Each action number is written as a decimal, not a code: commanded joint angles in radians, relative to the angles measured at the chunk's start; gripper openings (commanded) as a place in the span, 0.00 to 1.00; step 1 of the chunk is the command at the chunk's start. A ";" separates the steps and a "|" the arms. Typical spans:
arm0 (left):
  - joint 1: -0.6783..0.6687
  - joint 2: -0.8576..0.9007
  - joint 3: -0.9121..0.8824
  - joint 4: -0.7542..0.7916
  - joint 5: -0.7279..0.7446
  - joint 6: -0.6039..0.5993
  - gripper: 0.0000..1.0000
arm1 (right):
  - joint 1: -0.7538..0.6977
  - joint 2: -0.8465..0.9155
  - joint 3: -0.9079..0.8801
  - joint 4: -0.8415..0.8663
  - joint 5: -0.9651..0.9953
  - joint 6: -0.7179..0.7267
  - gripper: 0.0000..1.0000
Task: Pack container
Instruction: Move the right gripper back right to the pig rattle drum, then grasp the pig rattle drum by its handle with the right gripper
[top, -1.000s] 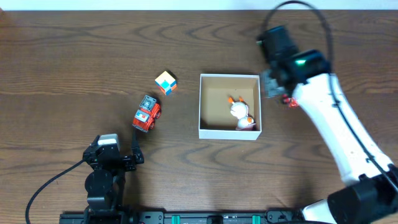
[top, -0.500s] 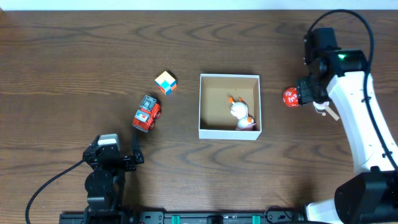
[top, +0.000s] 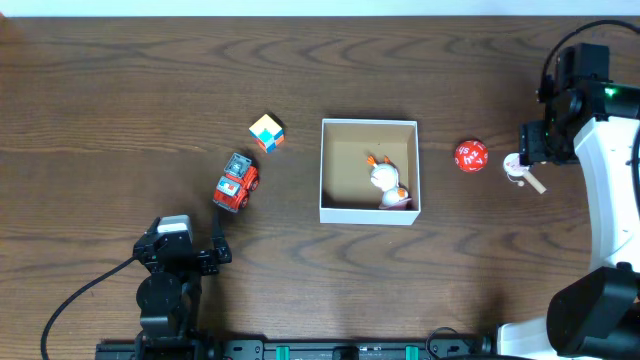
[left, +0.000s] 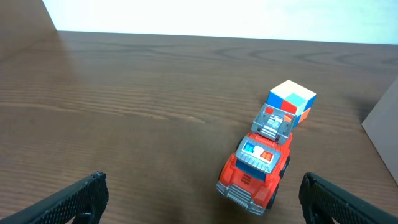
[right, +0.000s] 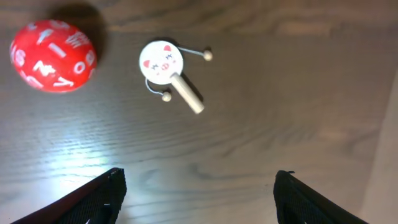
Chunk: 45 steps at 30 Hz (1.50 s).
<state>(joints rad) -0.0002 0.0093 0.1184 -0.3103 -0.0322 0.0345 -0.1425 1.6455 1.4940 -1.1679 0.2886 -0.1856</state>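
My right gripper should go on down before its open fingers are on both sides of the handle (right: 188, 95), because the rattle drum (right: 161, 62) lies clear of the red ball with its handle toward those fingers.
The container (top: 369, 214) is a shallow white-walled box with a tan floor at the table's middle. A white and orange toy (top: 386, 183) lies inside it. Its wall also shows at the right edge of the left wrist view (left: 383, 122). A red toy truck (top: 236, 183) (left: 256, 165) and a coloured cube (top: 266, 132) (left: 292, 101) lie left of the box. A red lettered ball (top: 470, 156) (right: 53, 46) and a small pig-faced rattle drum (top: 520, 168) (right: 163, 62) lie right of it. My left gripper (top: 183, 250) (left: 202, 199) is open and empty, short of the truck. My right gripper (top: 533, 146) (right: 199, 193) is open and empty above the drum.
The table is dark wood (top: 100, 100). Its far edge runs along the top of the overhead view. My right arm (top: 610, 180) stretches along the right side.
My right arm has swung right, from beside the box's right wall to the table's right side. The red ball and the drum now show. The left arm has not moved.
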 joint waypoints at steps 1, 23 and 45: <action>0.006 -0.005 -0.018 -0.021 0.006 0.014 0.98 | -0.012 -0.008 -0.031 0.016 -0.044 -0.214 0.79; 0.006 -0.005 -0.018 -0.021 0.006 0.014 0.98 | -0.246 0.119 -0.322 0.405 -0.271 -0.522 0.75; 0.006 -0.005 -0.018 -0.021 0.006 0.014 0.98 | -0.249 0.324 -0.327 0.528 -0.302 -0.543 0.04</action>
<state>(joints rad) -0.0002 0.0093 0.1184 -0.3103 -0.0322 0.0345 -0.3851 1.9274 1.1770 -0.6357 -0.0166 -0.7307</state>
